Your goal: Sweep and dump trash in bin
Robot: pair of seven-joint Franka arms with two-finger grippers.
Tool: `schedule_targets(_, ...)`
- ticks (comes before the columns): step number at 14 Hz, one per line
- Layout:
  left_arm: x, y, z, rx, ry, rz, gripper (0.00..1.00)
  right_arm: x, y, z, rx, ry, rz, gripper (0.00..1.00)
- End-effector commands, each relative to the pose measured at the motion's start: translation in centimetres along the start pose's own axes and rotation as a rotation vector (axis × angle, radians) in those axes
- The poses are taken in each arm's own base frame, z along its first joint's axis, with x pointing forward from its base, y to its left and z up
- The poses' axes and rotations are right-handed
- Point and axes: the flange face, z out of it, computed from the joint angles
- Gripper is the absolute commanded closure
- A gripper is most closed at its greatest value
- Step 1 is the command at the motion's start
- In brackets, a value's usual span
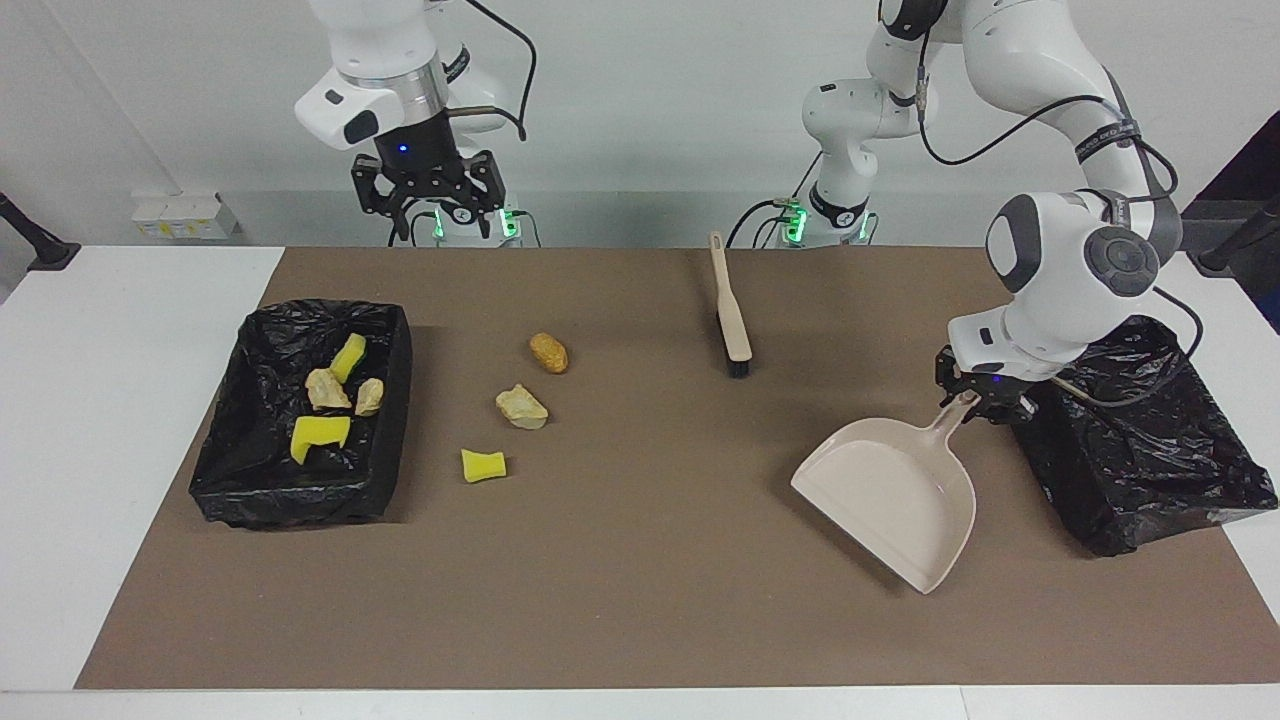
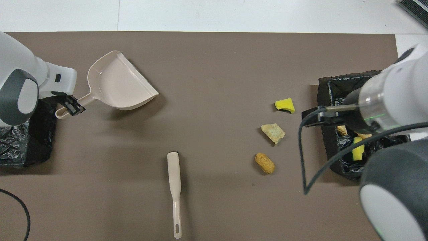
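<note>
I can see that the beige brush (image 2: 174,174) is lying free with its handle toward the robots' edge, so I keep my right gripper going to that handle (image 2: 177,219) until its fingers close there.
My left gripper (image 1: 978,402) (image 2: 71,107) is shut on the handle of the beige dustpan (image 1: 890,495) (image 2: 118,82), which is low over the mat beside the lined bin at the left arm's end. Three pieces of trash lie on the mat: a brown lump (image 1: 548,352) (image 2: 264,163), a beige lump (image 1: 521,407) (image 2: 273,132) and a yellow chunk (image 1: 483,465) (image 2: 285,104). Beside them, the black-lined bin (image 1: 300,505) (image 2: 322,90) holds several scraps. My right gripper (image 1: 435,215) hangs open and empty, high over the mat by the bin with the scraps.
A beige brush (image 1: 730,320) (image 2: 175,187) lies on the mat near the robots, between the two arms. A second black-lined bin (image 1: 1130,440) (image 2: 20,147) stands at the left arm's end. A brown mat (image 1: 640,600) covers the white table.
</note>
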Motion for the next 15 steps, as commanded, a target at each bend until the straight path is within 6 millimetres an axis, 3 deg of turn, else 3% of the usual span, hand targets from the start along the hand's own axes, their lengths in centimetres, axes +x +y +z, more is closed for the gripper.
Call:
schedule_targets(1,-2.9,-0.2,0.8,0.031,-0.001,0.16,1.0,-3.9,-5.6,3.5,0.017,-0.009,0.056,0.0)
schedule_targets(4,-4.6,0.7,2.6,0.065,0.014,0.227,1.0,-9.0,-14.1,9.7,0.012,-0.038,0.099,0.0)
schedule_targets(8,-6.4,1.1,4.3,0.063,0.018,0.277,1.0,-14.2,-18.3,16.6,0.033,-0.05,0.113,0.0)
schedule_targets(10,-5.9,1.4,4.5,0.07,0.019,0.321,1.0,-17.0,-21.0,21.7,0.034,-0.059,0.097,0.0)
schedule_targets(12,-5.6,1.4,4.5,0.074,0.02,0.33,1.0,-18.4,-21.5,24.7,0.024,-0.066,0.08,0.0)
schedule_targets(15,-5.5,1.9,4.6,0.079,0.021,0.337,1.0,-19.2,-20.1,26.4,0.023,-0.06,0.068,0.0)
